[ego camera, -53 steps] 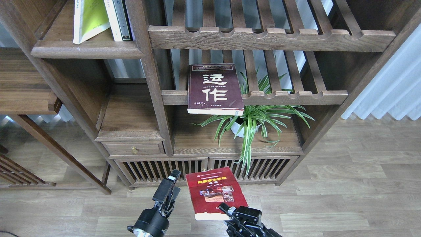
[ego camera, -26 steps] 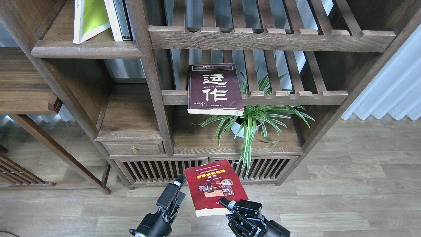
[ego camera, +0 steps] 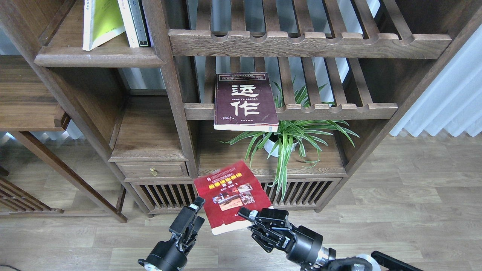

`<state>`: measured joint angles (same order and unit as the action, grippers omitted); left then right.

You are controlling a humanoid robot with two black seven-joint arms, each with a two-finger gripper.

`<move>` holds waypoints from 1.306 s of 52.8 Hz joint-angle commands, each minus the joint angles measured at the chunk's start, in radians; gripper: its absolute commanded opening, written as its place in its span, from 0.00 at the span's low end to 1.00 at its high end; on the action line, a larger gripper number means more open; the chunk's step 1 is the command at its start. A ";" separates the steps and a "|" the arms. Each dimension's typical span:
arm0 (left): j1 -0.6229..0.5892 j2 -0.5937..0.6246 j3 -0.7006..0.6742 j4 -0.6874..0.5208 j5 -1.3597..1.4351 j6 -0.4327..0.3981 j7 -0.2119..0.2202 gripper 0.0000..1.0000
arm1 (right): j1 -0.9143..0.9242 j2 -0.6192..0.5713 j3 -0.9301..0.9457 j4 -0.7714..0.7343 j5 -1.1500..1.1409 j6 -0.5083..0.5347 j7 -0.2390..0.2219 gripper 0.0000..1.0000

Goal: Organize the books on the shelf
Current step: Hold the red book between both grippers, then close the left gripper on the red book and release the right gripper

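Observation:
My gripper will push the red book onto the shelf, and the yellow-green and white book (ego camera: 100, 23) should swing upright then, because its cover slants away (ego camera: 110, 33) from the white book.
The red book with small photos (ego camera: 229, 194) is held up in front of the bookcase's bottom cabinet. My right gripper (ego camera: 251, 217) is shut on its lower right corner. My left gripper (ego camera: 191, 223) is open and empty, just left of the book's lower left edge. The dark maroon book (ego camera: 244, 99) lies flat on a slatted rack and overhangs its front rail. The yellow-green and white book (ego camera: 101, 20) leans on the solid shelf (ego camera: 98, 60) at the upper left, beside a white book with a dark spine (ego camera: 135, 22).
A spider plant in a white pot (ego camera: 290, 139) stands on the lower board, just right of the red book. Slatted racks (ego camera: 308, 41) fill the bookcase's right half. A small drawer (ego camera: 152, 170) sits at lower left. White curtains (ego camera: 452, 101) hang at right.
My right gripper has lifted the red book up and to the left, and more of the right arm shows. My left gripper has shifted slightly left.

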<state>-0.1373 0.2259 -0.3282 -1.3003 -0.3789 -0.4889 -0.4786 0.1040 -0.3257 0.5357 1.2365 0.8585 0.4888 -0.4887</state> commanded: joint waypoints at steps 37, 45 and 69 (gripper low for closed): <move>-0.015 0.015 0.057 0.009 -0.001 0.000 -0.008 0.08 | -0.047 0.034 -0.080 -0.005 -0.078 0.000 0.000 0.18; -0.018 0.021 0.057 0.013 0.006 0.000 -0.002 0.05 | -0.047 0.036 -0.074 -0.006 -0.079 0.000 0.000 0.19; -0.019 0.099 -0.066 0.044 0.089 0.000 0.005 0.03 | -0.089 0.057 0.049 -0.048 -0.274 0.000 0.000 0.99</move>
<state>-0.1552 0.3101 -0.3497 -1.2620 -0.3018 -0.4887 -0.4767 0.0307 -0.2710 0.5457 1.1939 0.6028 0.4886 -0.4896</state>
